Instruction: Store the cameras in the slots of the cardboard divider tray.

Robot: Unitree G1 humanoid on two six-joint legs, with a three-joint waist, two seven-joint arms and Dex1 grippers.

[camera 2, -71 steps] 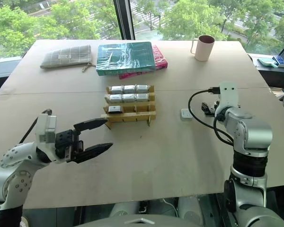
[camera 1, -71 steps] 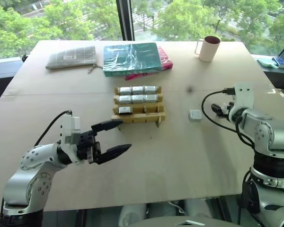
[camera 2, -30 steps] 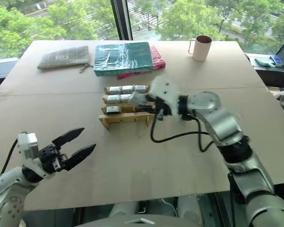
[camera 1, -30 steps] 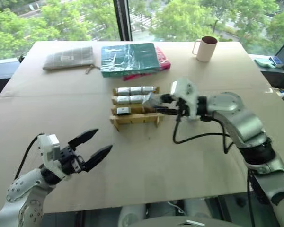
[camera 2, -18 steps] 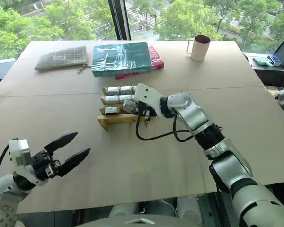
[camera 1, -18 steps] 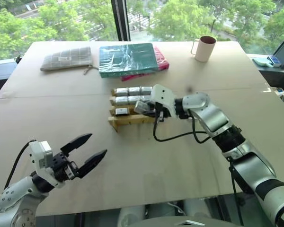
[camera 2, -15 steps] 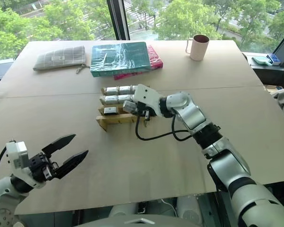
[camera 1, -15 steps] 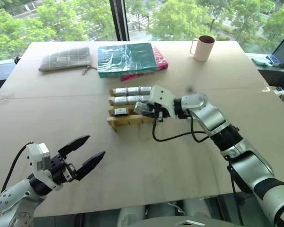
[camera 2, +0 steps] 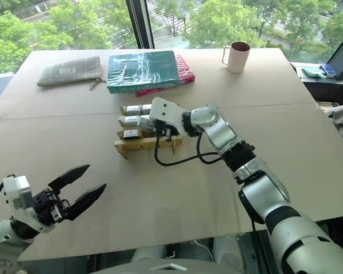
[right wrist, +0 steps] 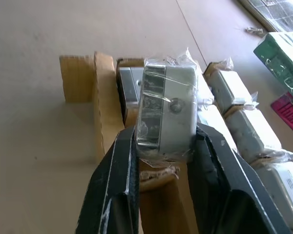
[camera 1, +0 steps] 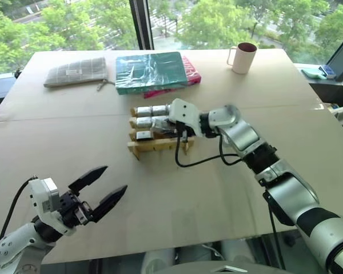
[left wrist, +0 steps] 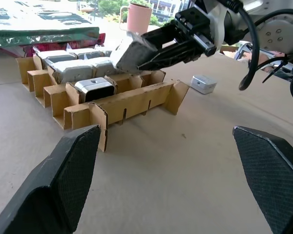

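My right gripper should rest the camera in its slot, then grip the camera's sides and line it up straight with the row, because it now holds the wrapped camera tilted [left wrist: 131, 52] above its slot [left wrist: 124, 82].
The cardboard divider tray [camera 1: 155, 146] sits mid-table. Its two back rows are full of wrapped silver cameras [camera 1: 151, 111], and one camera with a black lens face [left wrist: 90, 87] stands at the left end of the third row. My right gripper [right wrist: 167, 134] is shut on a wrapped silver-grey camera [right wrist: 168, 109], holding it just above the third row beside that one. A small white camera [left wrist: 203, 84] lies loose on the table to the right of the tray. My left gripper [camera 1: 115, 178] hovers open and empty near the table's front left.
At the back lie a grey checked pouch [camera 1: 75, 71] and a teal book [camera 1: 151, 69] on a pink one [camera 1: 192, 77]. A mug [camera 1: 243, 57] stands back right. A black cable [camera 1: 200, 162] droops from my right wrist onto the table by the tray.
My right gripper has carried the camera leftward and down over the tray's third row. The left gripper has drawn back a little toward the front edge, still open.
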